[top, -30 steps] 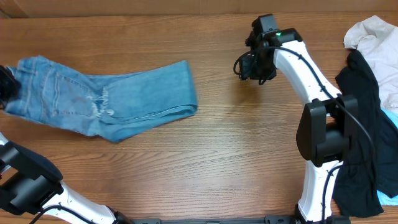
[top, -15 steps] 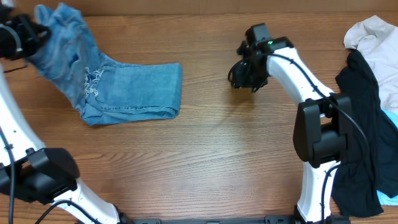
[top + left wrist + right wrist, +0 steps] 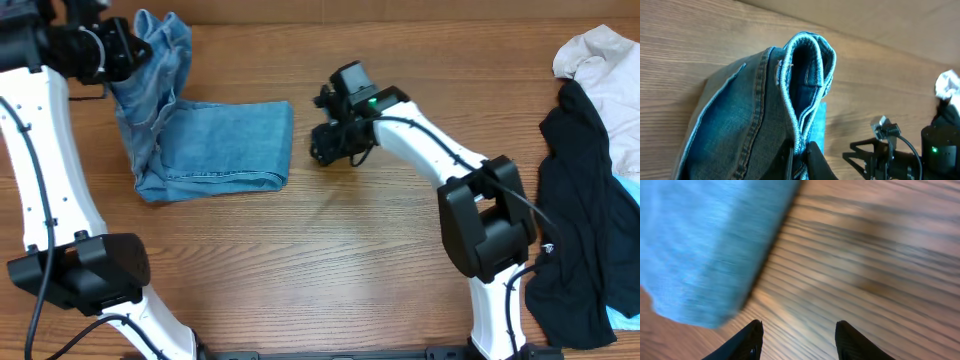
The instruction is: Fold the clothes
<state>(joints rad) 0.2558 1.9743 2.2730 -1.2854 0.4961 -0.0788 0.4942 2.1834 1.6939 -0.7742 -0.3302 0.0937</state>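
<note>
The jeans' waist end (image 3: 172,55) is hanging lifted next to the flat legs, so my left gripper keeps moving it across until it gets to the folded edge (image 3: 285,145), then lets go.
The light blue jeans (image 3: 225,145) lie at the table's left, the legs flat with a fold on the right. Their waist end (image 3: 160,55) is lifted off the table and hangs bunched from my left gripper (image 3: 122,50). In the left wrist view that gripper (image 3: 801,159) is shut on the doubled denim waistband, with the jeans (image 3: 740,110) draped below. My right gripper (image 3: 328,150) hovers just right of the jeans' folded edge. In the right wrist view it (image 3: 800,335) is open over bare wood, nothing between its fingers, and the blurred jeans (image 3: 700,245) are at upper left.
A black garment (image 3: 580,200) and an off-white cloth (image 3: 605,70) lie piled at the table's right edge, with a bit of light blue fabric (image 3: 625,190) beside them. A tan wall (image 3: 300,10) runs along the table's back edge.
My left gripper has raised the jeans' waist end and carried it rightward over the legs. My right arm has swung left, close to the jeans' folded edge.
</note>
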